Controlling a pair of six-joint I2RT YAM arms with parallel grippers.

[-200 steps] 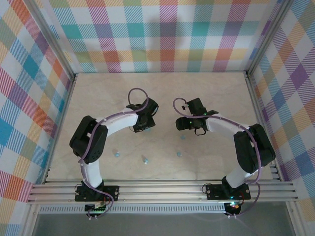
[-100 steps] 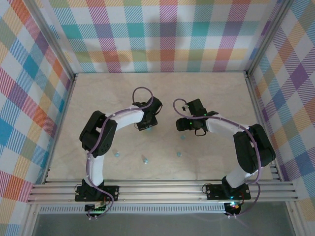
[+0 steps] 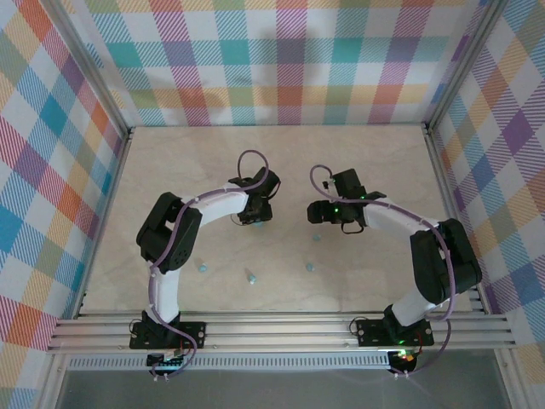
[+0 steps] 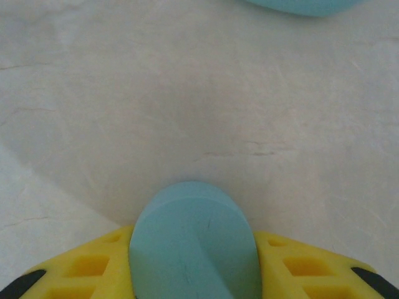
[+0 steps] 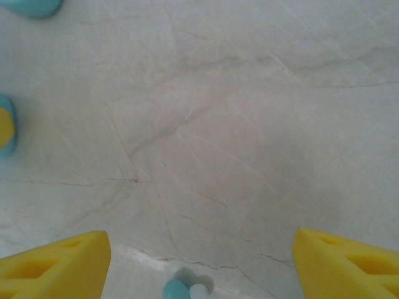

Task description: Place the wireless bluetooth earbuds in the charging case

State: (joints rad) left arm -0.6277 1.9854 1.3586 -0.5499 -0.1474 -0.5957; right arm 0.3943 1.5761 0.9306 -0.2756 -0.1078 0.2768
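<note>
The charging case's rounded end [image 4: 193,198] is left free by my left gripper's fingers, so I should keep carrying the charging case to my open right gripper [image 3: 318,212] until that gripper closes there.
A light-blue oval charging case [image 4: 193,243] sits upright between the yellow fingers [image 4: 81,268] of my left gripper [image 4: 193,240], which is shut on it just above the table. In the top view my left gripper [image 3: 254,217] is at mid-table. My right gripper [image 3: 317,213] faces it, open. A tiny light-blue earbud [image 5: 177,289] lies on the table between its wide-apart fingers [image 5: 56,265], touching neither. That same earbud [image 3: 316,238] lies just in front of the right gripper in the top view. Nearer the bases lie three more earbuds [image 3: 203,267], [image 3: 251,276], [image 3: 311,267].
Another light-blue oval piece [image 4: 299,5] lies just beyond the held case, and it appears again at the top left [image 5: 28,6] of the right wrist view. Checked walls and aluminium rails [image 3: 281,328] enclose the pale marble table [image 3: 281,162].
My left arm has reached further back and right, and its jaws have closed on the case. My right gripper has shifted slightly right and opened a little wider.
</note>
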